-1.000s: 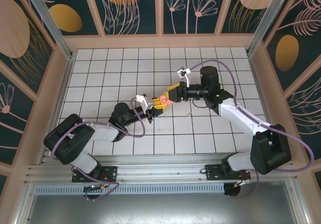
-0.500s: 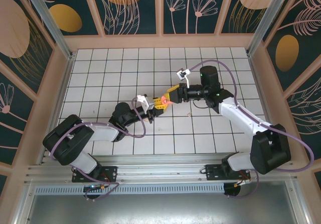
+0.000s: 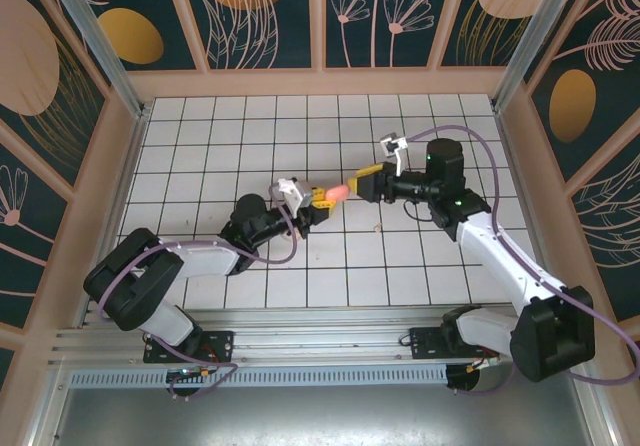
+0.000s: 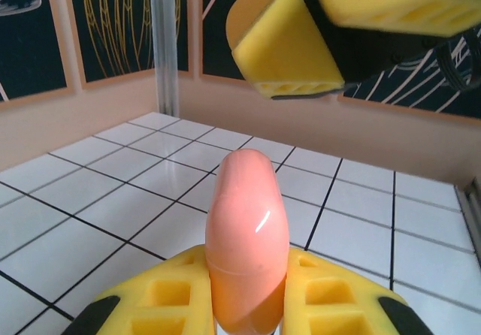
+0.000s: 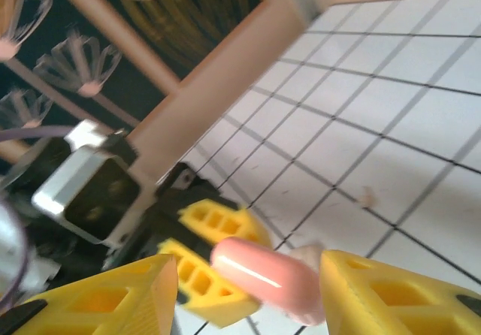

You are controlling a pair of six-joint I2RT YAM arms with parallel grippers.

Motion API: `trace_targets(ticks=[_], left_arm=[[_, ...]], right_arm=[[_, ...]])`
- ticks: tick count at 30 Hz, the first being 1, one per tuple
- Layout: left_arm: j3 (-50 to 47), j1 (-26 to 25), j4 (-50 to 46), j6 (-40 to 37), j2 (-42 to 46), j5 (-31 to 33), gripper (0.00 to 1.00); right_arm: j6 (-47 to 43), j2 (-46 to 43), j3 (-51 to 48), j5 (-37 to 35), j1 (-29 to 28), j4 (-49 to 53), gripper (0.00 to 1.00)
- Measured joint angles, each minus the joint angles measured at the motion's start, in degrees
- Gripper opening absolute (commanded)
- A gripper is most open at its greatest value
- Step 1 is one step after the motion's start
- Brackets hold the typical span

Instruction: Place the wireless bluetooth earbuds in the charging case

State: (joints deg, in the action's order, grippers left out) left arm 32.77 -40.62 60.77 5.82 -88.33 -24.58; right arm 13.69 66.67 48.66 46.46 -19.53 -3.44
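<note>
The open fingers of my right gripper are clear of the closed charging case [image 3: 339, 193], so my left gripper should keep carrying it until it rests on the tiles, then let go.
A closed coral-pink charging case [image 3: 337, 193] is held above the tiled floor, with my left gripper [image 3: 318, 204] shut on its lower end. In the left wrist view the case [image 4: 248, 230] stands upright between my yellow fingers [image 4: 161, 297]. My right gripper [image 3: 362, 182] hovers just right of the case, open and holding nothing. Its fingers [image 5: 113, 297] stand wide apart on either side of the case [image 5: 270, 275] without touching it. A tiny pale earbud [image 3: 377, 229] lies on a tile below the right gripper, and the same earbud [image 5: 366, 196] lies loose in the right wrist view.
White tiled floor [image 3: 250, 136] inside a walled pen with a wooden rim [image 3: 320, 81]. A blurred pale rounded thing [image 5: 307, 254] peeks out behind the case. The right gripper's yellow fingers [image 4: 293, 49] hang above the case.
My right gripper has let go of the pink case and drawn back to the right. My left gripper keeps the case and has shifted slightly right.
</note>
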Motion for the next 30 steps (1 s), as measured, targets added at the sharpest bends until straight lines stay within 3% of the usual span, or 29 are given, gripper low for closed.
trace_targets(ticks=[6,11,20,30], left_arm=[[10.4,0.0,-14.8,6.6,-0.3,1.9,0.06],[20.2,0.0,-26.1,12.8,-4.1,2.5,0.05],[36.6,0.0,-40.6,23.5,-16.0,-0.1,0.04],[48.3,0.0,-47.4,34.0,-28.8,-1.6,0.04]], right_arm=[[6.8,-2.1,-3.0,-13.5,5.1,0.7,0.53],[10.9,-2.8,-4.2,-20.2,9.7,3.3,0.53],[12.4,-8.0,-7.1,-26.1,10.1,6.5,0.53],[11.9,-11.3,-8.5,-30.4,11.3,11.5,0.53]])
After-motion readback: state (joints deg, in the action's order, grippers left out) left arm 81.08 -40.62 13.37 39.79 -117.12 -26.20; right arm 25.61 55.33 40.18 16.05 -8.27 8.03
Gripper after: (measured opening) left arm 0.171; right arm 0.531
